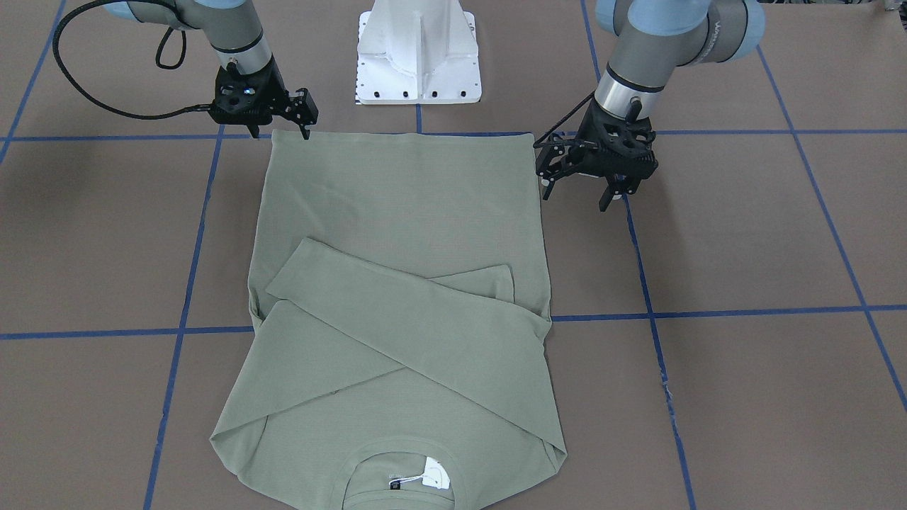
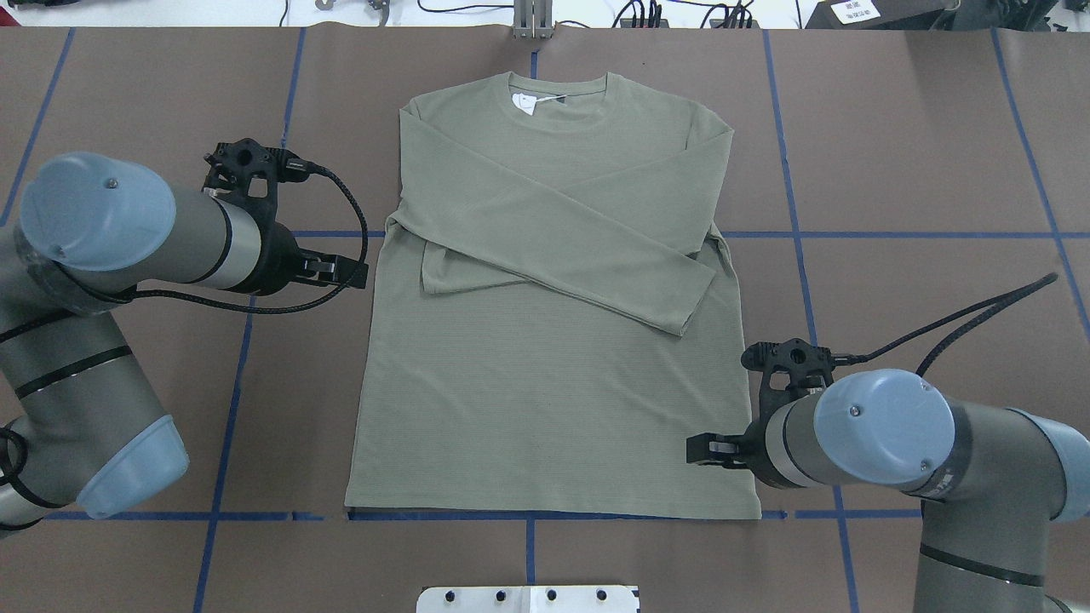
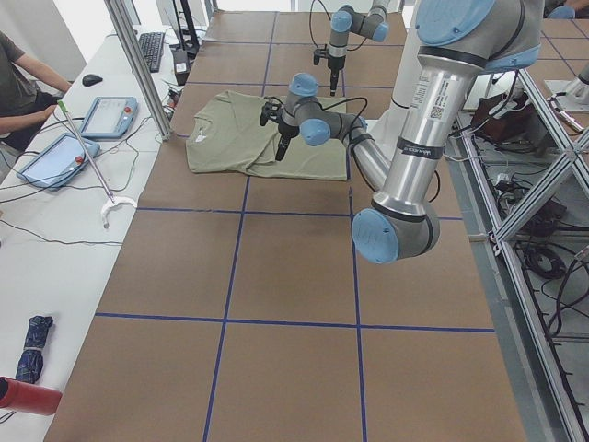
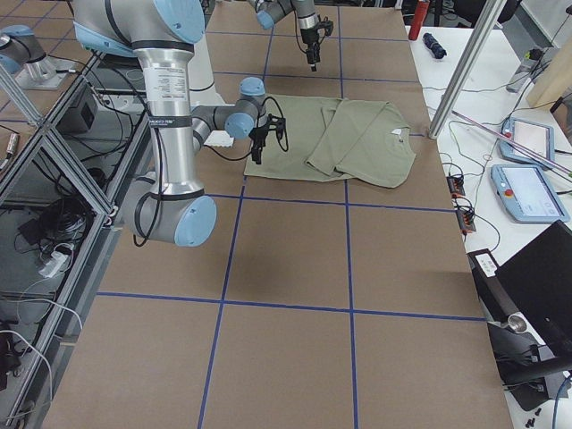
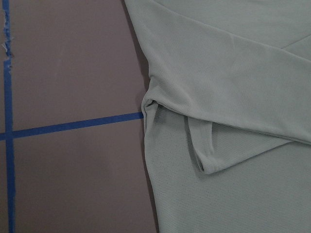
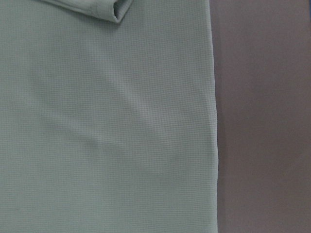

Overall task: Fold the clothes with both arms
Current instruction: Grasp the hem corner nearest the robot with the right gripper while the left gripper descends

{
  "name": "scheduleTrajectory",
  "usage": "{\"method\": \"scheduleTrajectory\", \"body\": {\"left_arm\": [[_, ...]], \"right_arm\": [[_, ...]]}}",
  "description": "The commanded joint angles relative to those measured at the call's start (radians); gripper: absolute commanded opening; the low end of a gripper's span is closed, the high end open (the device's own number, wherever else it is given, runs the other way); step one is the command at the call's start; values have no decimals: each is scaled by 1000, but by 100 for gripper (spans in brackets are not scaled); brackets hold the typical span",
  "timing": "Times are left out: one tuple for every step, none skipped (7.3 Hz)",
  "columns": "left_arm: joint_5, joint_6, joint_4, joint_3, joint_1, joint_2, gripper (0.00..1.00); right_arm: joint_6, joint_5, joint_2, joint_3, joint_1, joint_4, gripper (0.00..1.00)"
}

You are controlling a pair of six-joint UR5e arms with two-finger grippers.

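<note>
My open right fingers straddle the shirt's side edge (image 1: 268, 166) near the hem and should go on lowering before they close on the hem corner.
The sage-green long-sleeved shirt (image 1: 397, 198) (image 2: 545, 409) lies flat on the brown table, hem toward the robot, both sleeves crossed over the chest, with neck tags (image 2: 524, 103) at the collar. My left gripper (image 1: 575, 198) (image 2: 353, 272) hovers open and empty just outside the shirt's left edge; the left wrist view shows the armpit fold (image 5: 150, 104) below it. My right gripper (image 1: 278, 133) (image 2: 694, 449) is open and empty over the shirt's right edge near the hem; the right wrist view shows that edge (image 6: 214, 121). No fingers show in either wrist view.
The white pedestal base (image 1: 418, 57) stands just behind the hem. Blue tape lines (image 1: 708, 312) grid the table. A side bench holds tablets (image 3: 106, 115), and a person's arm (image 3: 28, 87) rests there. A metal post (image 4: 465, 67) rises beside the collar end.
</note>
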Motion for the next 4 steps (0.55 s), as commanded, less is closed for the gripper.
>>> {"method": "scheduleTrajectory", "body": {"left_arm": [[4, -8, -1, -19, 0, 2, 100], [4, -8, -1, -18, 2, 2, 100], [4, -8, -1, -18, 3, 2, 100], [4, -8, -1, -19, 3, 2, 100]], "right_arm": [[67, -47, -78, -33, -69, 121, 100], [67, -49, -79, -62, -76, 132, 100], [70, -47, -72, -66, -79, 132, 100], [70, -47, -69, -72, -85, 130, 99]]}}
